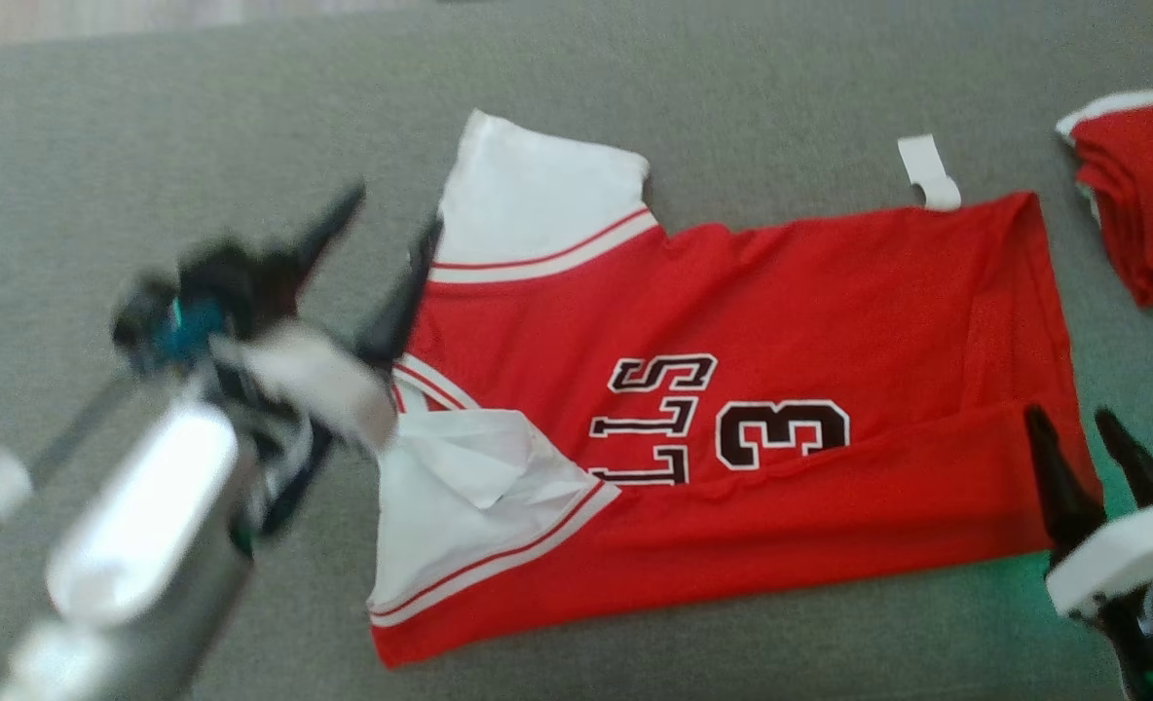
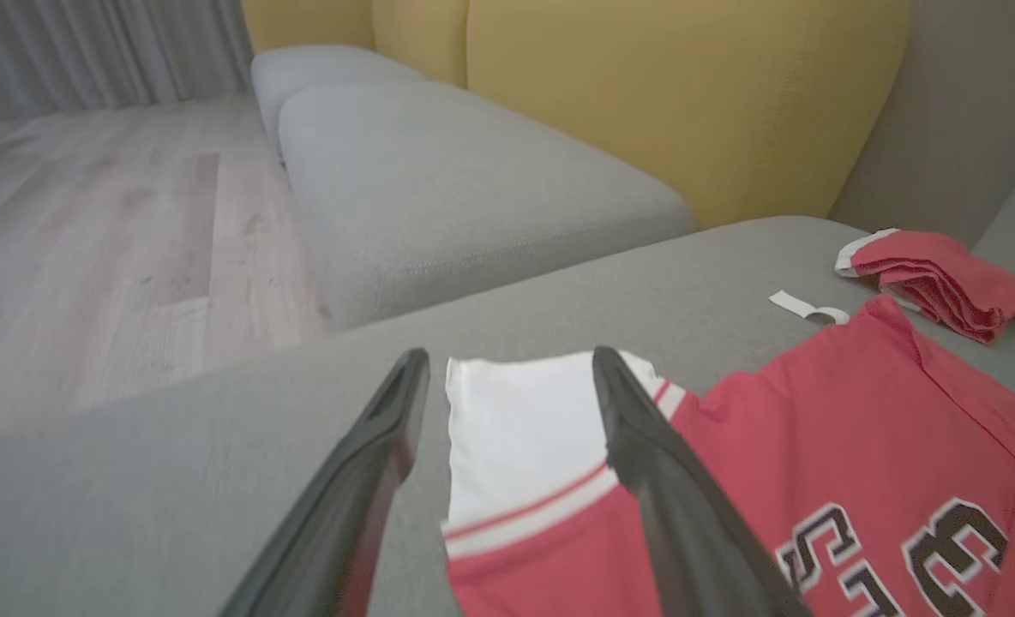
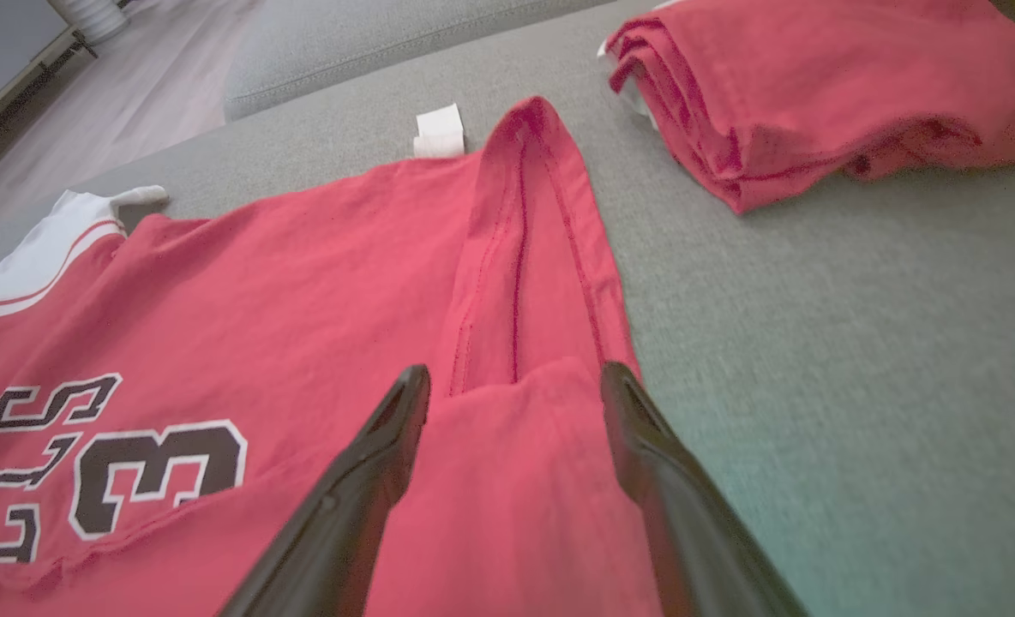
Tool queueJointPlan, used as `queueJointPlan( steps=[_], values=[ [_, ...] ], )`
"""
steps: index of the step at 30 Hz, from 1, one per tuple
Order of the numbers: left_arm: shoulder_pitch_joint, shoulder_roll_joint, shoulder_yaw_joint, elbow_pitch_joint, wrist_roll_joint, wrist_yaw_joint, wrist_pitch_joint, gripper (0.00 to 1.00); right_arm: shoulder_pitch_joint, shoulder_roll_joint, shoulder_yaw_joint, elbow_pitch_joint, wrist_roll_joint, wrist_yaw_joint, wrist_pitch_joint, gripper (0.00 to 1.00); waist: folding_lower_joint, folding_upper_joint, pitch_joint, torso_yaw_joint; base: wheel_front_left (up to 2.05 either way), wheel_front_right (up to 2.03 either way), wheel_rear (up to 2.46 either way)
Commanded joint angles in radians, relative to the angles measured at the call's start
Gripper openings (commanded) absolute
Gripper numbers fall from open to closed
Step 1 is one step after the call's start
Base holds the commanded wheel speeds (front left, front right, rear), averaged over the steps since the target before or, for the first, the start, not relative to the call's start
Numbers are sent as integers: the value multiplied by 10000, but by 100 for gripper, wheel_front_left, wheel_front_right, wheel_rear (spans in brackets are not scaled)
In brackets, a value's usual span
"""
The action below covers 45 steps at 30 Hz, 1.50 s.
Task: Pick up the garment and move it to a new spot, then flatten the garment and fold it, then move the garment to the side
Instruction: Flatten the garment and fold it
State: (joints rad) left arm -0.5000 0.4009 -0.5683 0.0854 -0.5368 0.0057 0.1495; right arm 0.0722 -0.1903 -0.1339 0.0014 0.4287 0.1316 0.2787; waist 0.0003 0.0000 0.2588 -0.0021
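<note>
My gripper will lift and pull the far hem corner, and the folded flap [image 1: 795,516] should stay down then because the near long edge [image 1: 760,469] lies flat across the lettering.
A red garment [image 1: 810,321] with white sleeves and black lettering lies spread on the grey sofa seat [image 1: 148,117], its near long edge folded over the body. My left gripper [image 1: 391,229] stands open beside the far white sleeve [image 2: 516,428], holding nothing. At the lower right, my right gripper [image 1: 1073,428] is open above the folded hem corner [image 3: 516,480], with no cloth between its fingers. The garment's red body [image 2: 859,446] and its hem end [image 3: 525,231] also show in the wrist views.
A folded red garment [image 1: 1146,195] lies at the far right edge of the seat, also seen as a stack [image 3: 816,94]. A white tag [image 1: 927,173] sticks out past the far long edge of the spread garment. Yellow back cushions [image 2: 645,94] and a wood floor [image 2: 87,240] lie beyond.
</note>
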Motion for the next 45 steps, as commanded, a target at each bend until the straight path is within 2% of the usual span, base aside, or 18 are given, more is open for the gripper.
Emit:
queueJointPlan(
  steps=[1,4,7,12,17,21,30,33,34,35,37,39,40,42,44,45],
  values=[
    [-846,306,503,24,-66,-266,159,100,-398,-340,266,-356,34,-9,-160,100,-3,0,476,-332,0,0,0],
    [-2344,308,443,1077,-397,-897,885,100,-812,-518,637,-271,120,-9,-327,100,-3,0,883,-660,0,0,0],
    [-3632,401,251,2105,-731,-1195,1756,100,-1158,-681,978,-141,188,-9,-525,100,-3,0,1239,-1039,0,0,0],
    [-5108,609,-139,3514,-1308,-1336,3085,100,-1543,-765,1264,121,325,-9,-792,100,-3,0,1714,-1629,0,0,0],
    [-5725,888,-575,4617,-1555,-1357,3705,100,-1676,-772,1323,395,410,-9,-1042,100,-3,0,1971,-2048,0,0,0],
    [-5831,1095,-835,5110,-1868,-1360,3953,100,-1672,-782,1233,555,410,-9,-1208,100,-3,0,2066,-2232,0,0,0],
    [-5859,1367,-1318,5491,-2128,-1362,3744,100,-1700,-788,1219,686,416,-9,-1312,100,-3,0,2145,-2347,0,0,0],
    [-5920,1397,-1505,5520,-2232,-1362,3570,85,-1718,-836,1225,702,416,-9,-1319,100,-3,0,2155,-2336,0,0,0],
    [-5944,1404,-1570,5536,-2267,-1362,3530,96,-1725,-858,1223,705,417,-9,-1317,100,-3,0,2163,-2331,0,0,0],
    [-5967,1404,-1642,5545,-2308,-1362,3497,95,-1734,-879,1217,705,419,-9,-1314,100,-3,0,2174,-2325,0,0,0],
    [-6019,1394,-1756,5568,-2413,-1362,3422,92,-1753,-909,1198,701,419,-9,-1311,100,-3,0,2205,-2310,0,0,0],
    [-6095,1372,-1877,5583,-2491,-1362,3324,81,-1761,-926,1162,699,414,-9,-1317,100,-3,0,2238,-2278,0,0,0],
    [-6135,1358,-1929,5592,-2518,-1362,3236,81,-1756,-931,1145,701,408,-9,-1319,100,-3,0,2251,-2258,0,0,0],
    [-6219,1326,-2040,5640,-2579,-1362,3117,73,-1741,-935,1116,703,407,-9,-1320,100,-3,0,2290,-2225,0,0,0],
    [-6297,1285,-2155,5693,-2667,-1363,3020,49,-1735,-946,1089,709,410,-9,-1320,100,-3,0,2331,-2197,0,0,0],
    [-6332,1271,-2219,5717,-2714,-1363,2968,45,-1738,-956,1081,713,408,-9,-1320,100,-3,0,2344,-2185,0,0,0]
  ],
)
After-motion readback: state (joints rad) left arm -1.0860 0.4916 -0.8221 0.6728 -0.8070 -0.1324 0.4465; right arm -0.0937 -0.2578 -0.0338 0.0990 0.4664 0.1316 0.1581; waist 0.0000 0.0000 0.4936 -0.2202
